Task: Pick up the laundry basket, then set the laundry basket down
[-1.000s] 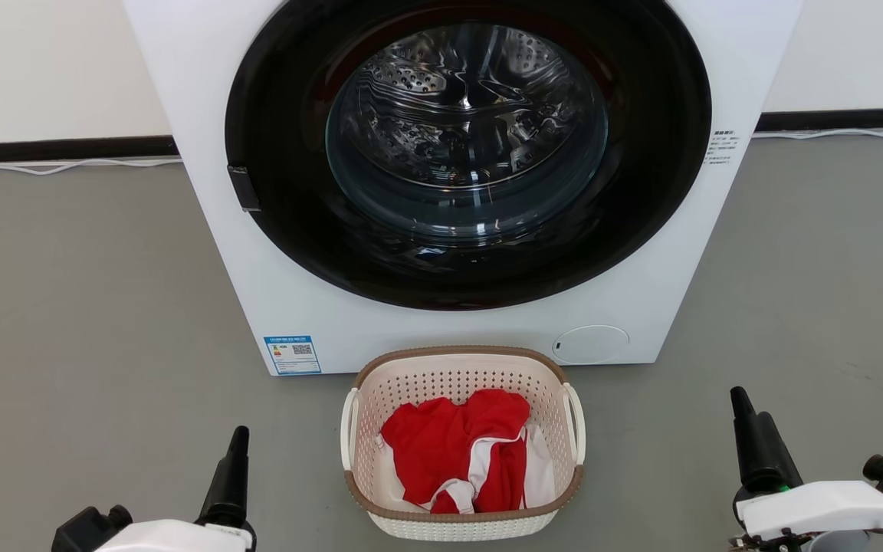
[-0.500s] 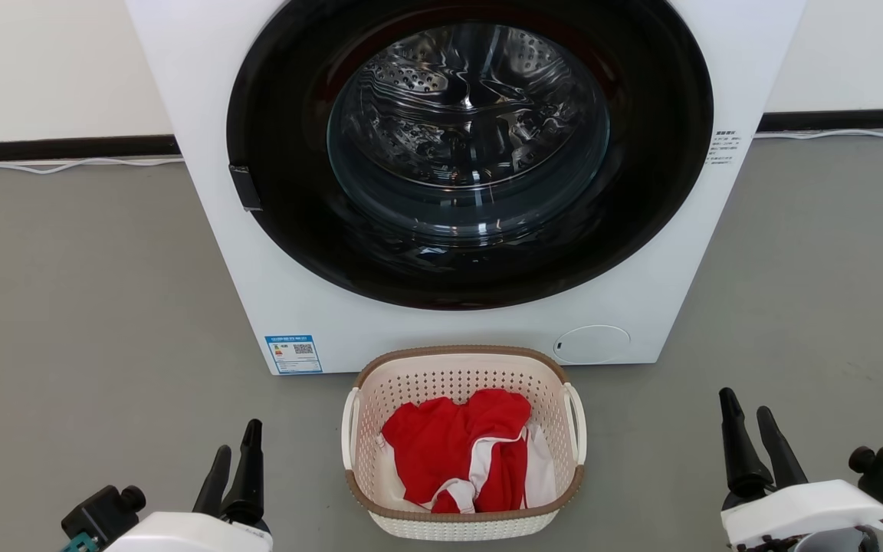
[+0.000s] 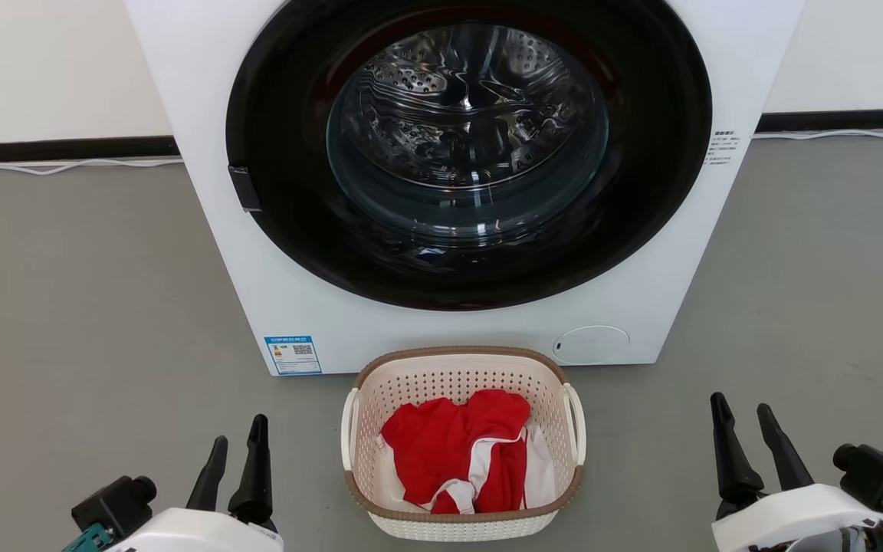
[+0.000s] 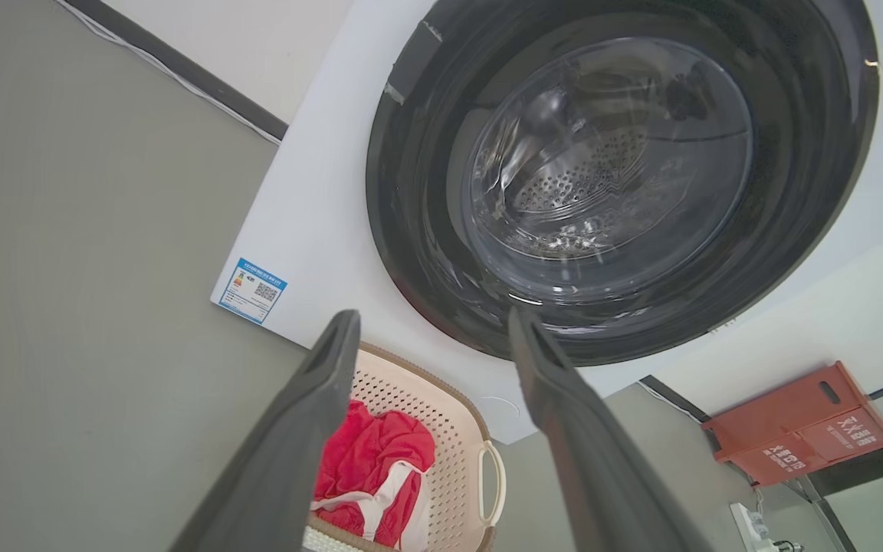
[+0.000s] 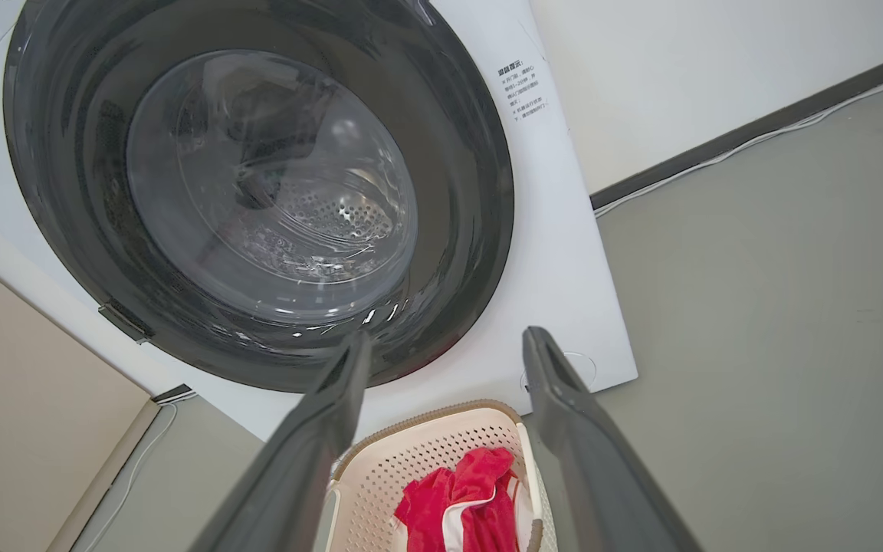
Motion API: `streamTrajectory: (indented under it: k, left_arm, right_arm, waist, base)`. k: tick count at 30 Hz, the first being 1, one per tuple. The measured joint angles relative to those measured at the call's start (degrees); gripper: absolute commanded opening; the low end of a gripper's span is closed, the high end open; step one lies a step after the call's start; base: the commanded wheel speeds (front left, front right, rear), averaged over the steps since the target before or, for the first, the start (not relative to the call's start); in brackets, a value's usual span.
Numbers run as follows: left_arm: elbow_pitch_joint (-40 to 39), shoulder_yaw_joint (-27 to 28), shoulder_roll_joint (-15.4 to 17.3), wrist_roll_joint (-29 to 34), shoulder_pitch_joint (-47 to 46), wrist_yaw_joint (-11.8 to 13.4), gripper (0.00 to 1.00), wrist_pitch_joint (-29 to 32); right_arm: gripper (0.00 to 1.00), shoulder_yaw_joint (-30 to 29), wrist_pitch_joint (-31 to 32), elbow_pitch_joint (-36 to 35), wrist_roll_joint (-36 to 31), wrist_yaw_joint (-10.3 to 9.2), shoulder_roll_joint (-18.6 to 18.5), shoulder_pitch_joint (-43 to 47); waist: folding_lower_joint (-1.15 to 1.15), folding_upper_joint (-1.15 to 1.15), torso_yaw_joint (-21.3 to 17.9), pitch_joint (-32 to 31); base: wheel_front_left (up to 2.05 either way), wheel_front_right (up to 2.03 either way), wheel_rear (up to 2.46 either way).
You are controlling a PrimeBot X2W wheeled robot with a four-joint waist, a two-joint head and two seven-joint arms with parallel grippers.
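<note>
I expect the red and white garment (image 3: 462, 451) to stay in place and come along when I lift the laundry basket, because it lies in a heap well below the brown rim (image 3: 462, 350).
The cream perforated laundry basket (image 3: 461, 372) with a brown rim and white side handles stands on the grey floor just in front of the washing machine, holding a red and white garment (image 3: 461, 448). My left gripper (image 3: 238, 431) is open at the lower left, well clear of the basket's left handle. At the lower right my right gripper (image 3: 739, 408) is open too, apart from the right handle. The basket (image 4: 453, 429) lies between the left gripper's fingers (image 4: 311, 414) in the left wrist view, and the basket (image 5: 441, 452) sits low between the right ones (image 5: 564, 399).
A white front-loading washing machine (image 3: 641, 253) with a closed dark round door (image 3: 468, 138) rises directly behind the basket. White cables (image 3: 66, 165) run along the wall's black skirting. A red box (image 4: 802, 422) stands by the wall to the machine's right.
Both grippers have rotated so that each shows two separate fingers, and both have drifted slightly inward toward the basket. The basket has not moved.
</note>
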Motion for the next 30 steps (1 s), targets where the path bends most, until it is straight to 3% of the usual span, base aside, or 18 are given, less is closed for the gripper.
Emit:
streamTrajectory:
  k: [30]
  left_arm:
    - [-0.03, -1.02, 0.19, 20.53, 0.04, 1.42, 1.0, -4.99]
  right_arm:
    - [1.0, -2.01, -5.11, 1.15, -21.61, 0.01, -0.51, -0.02]
  waist:
    - [-0.01, 0.0, -0.49, 0.37]
  base:
    - [0.0, 0.0, 0.0]
